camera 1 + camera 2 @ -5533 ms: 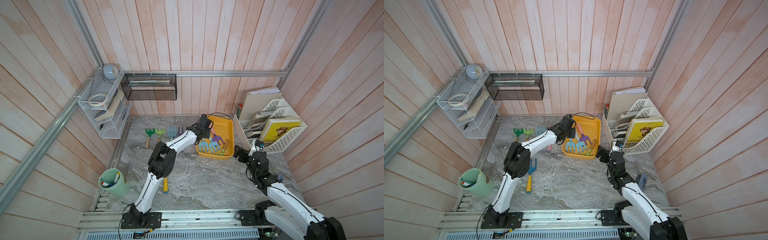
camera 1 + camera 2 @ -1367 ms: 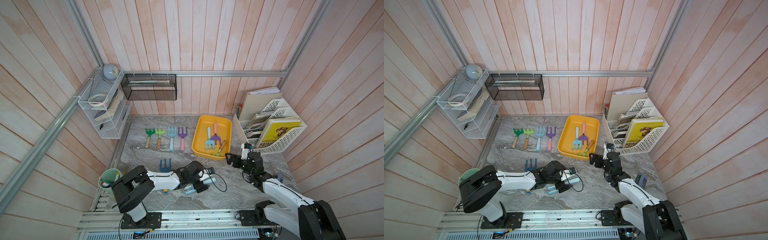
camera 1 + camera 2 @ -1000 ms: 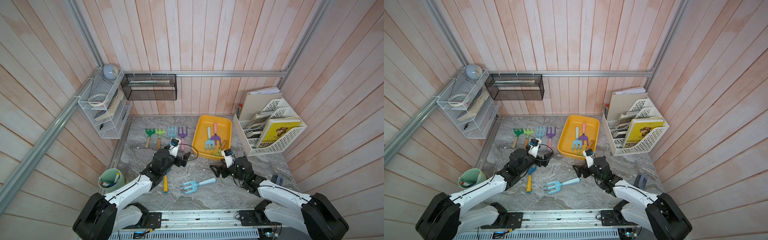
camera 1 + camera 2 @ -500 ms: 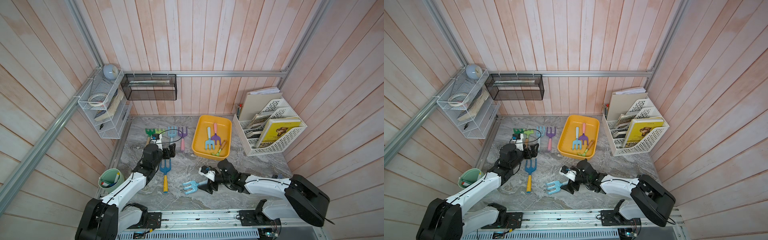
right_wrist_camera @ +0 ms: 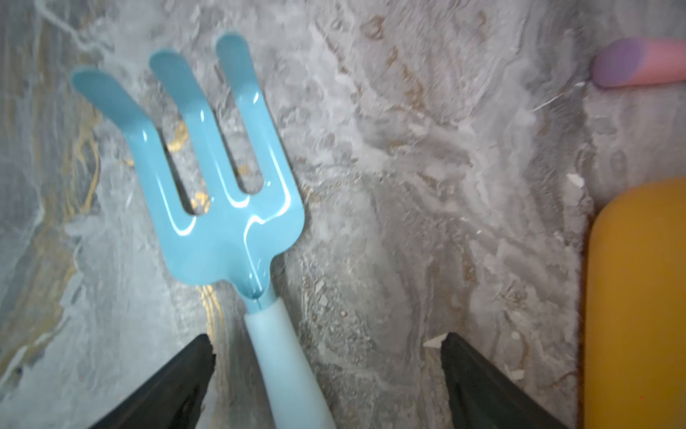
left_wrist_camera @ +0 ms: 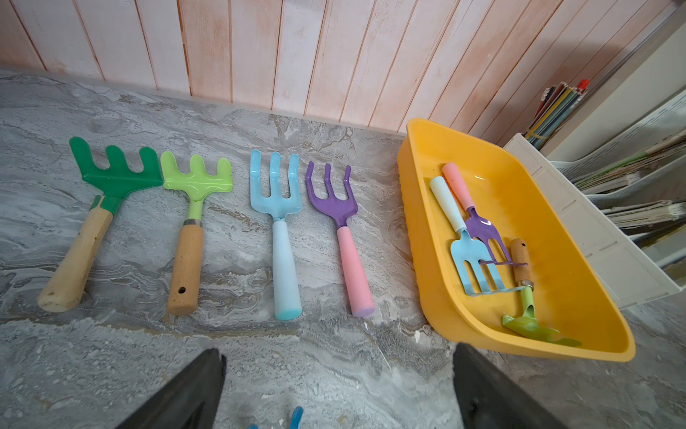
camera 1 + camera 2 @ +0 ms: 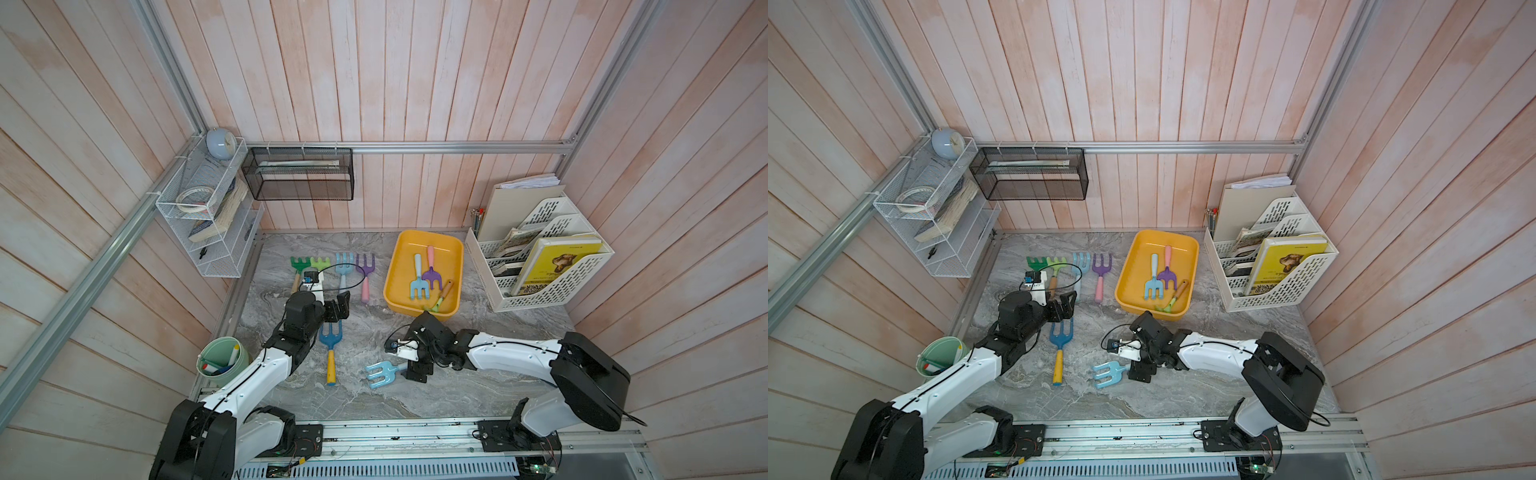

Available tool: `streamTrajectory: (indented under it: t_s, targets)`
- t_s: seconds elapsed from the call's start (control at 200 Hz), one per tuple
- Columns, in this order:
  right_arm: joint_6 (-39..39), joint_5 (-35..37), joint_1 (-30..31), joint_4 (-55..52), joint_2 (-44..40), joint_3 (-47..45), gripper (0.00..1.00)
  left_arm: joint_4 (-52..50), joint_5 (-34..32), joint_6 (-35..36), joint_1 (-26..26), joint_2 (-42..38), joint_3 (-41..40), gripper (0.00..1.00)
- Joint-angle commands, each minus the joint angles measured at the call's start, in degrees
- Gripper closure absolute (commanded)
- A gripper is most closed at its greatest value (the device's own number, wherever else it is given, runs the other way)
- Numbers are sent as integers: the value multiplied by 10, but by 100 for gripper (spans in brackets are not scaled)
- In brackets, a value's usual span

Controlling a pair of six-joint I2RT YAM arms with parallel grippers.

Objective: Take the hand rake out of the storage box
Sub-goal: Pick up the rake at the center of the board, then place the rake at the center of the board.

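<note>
The light-blue rake in front of the box lies crosswise, so the robot's right gripper should grab its handle and turn the rake parallel to the dark-blue rake.
The yellow storage box sits at the back right of the table and holds a light-blue hand rake, a purple one and a green one. Another light-blue rake lies on the table in front of the box. My right gripper is open, and its jaws stand on either side of that rake's handle without touching it. My left gripper is open and empty, just behind a dark-blue rake with a yellow handle.
Four rakes lie in a row at the back left: dark green, light green, light blue and purple. A white file rack stands right of the box. A green cup is at the front left.
Over the last second my right gripper swung from near the box to the light-blue rake on the table. My left gripper drew back to the left, behind the dark-blue rake.
</note>
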Motion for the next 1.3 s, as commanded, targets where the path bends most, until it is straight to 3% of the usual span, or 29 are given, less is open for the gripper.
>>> streamTrajectory:
  t_s: [0.0,0.16,0.455,0.575,0.755,0.89,0.985,1.135,1.295]
  targets:
    - [-88,-59,-4,3,-2,-19,4,2,-11,13,3,-1,-7,0]
    - [-101,-66,-5,11,38,-13,14,0,-14,14,3,8,-4,0]
    - [-79,-68,-10,-23,56,5,63,-3,-14,17,4,15,-1,0]
    - [-56,-69,-10,-34,75,27,74,-10,-21,19,4,8,0,0]
    - [2,-62,-2,-33,74,38,83,-10,-35,20,4,-4,-6,0]
    - [165,34,14,45,27,26,100,-22,-75,6,4,-8,-5,0]
    - [341,90,27,86,5,31,100,-29,-116,-12,8,-16,-6,0]
    - [520,203,107,110,20,50,100,-34,-152,-32,18,-41,-16,0]
    - [722,262,131,-15,105,170,100,-34,-161,-42,22,-66,-26,0]
